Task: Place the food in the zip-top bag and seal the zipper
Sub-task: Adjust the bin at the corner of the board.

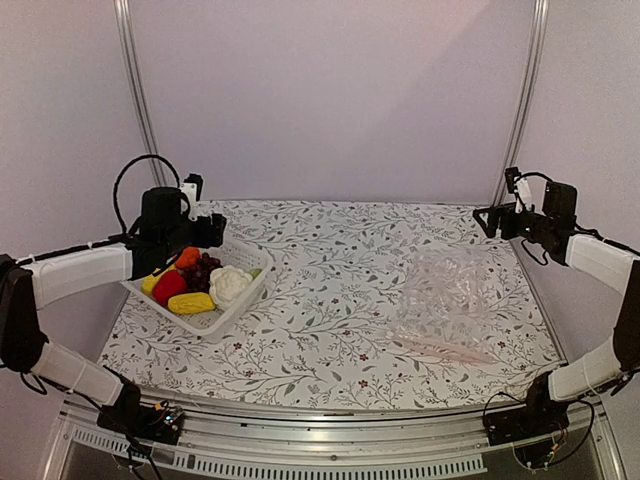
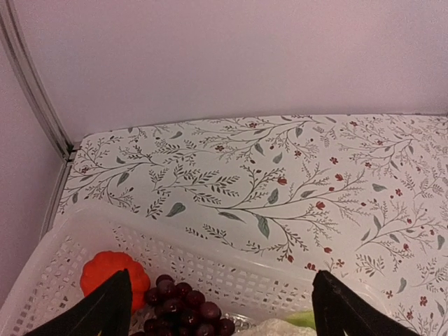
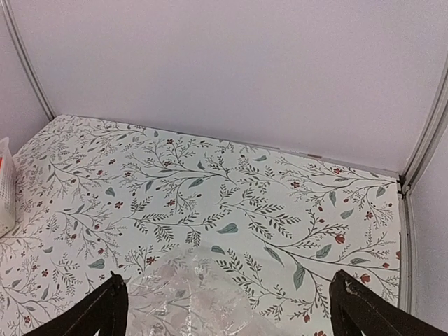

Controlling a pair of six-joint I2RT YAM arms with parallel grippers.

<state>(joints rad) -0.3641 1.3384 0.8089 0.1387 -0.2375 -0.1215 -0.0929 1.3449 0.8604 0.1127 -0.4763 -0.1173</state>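
Next, I bring the basket [image 1: 207, 290] nearer with my left gripper before my right gripper reaches the zipper [image 1: 443, 349], as the basket is slanted and far from the zip-top bag.
The food lies in a white slotted basket [image 1: 243, 296] at the left: red fruit [image 1: 169, 287], yellow corn [image 1: 190, 303], white cauliflower [image 1: 230, 285], dark grapes [image 1: 203, 270] and an orange piece [image 1: 187, 257]. My left gripper [image 1: 212, 231] hovers open over the basket's far side; its view shows the grapes [image 2: 183, 306], the orange piece [image 2: 114, 275] and the basket wall [image 2: 231, 269] between its fingertips [image 2: 112, 308]. The clear zip-top bag [image 1: 447, 300] lies flat at the right, its pinkish zipper [image 1: 440, 346] on the near edge. My right gripper [image 1: 487, 218] is open and empty above the bag's far end [image 3: 189, 301].
The floral tablecloth [image 1: 330, 300] covers the table between basket and bag. Metal frame posts [image 1: 135, 90] stand at the back corners against a plain wall. The table's right edge [image 3: 404, 238] runs close to the right gripper.
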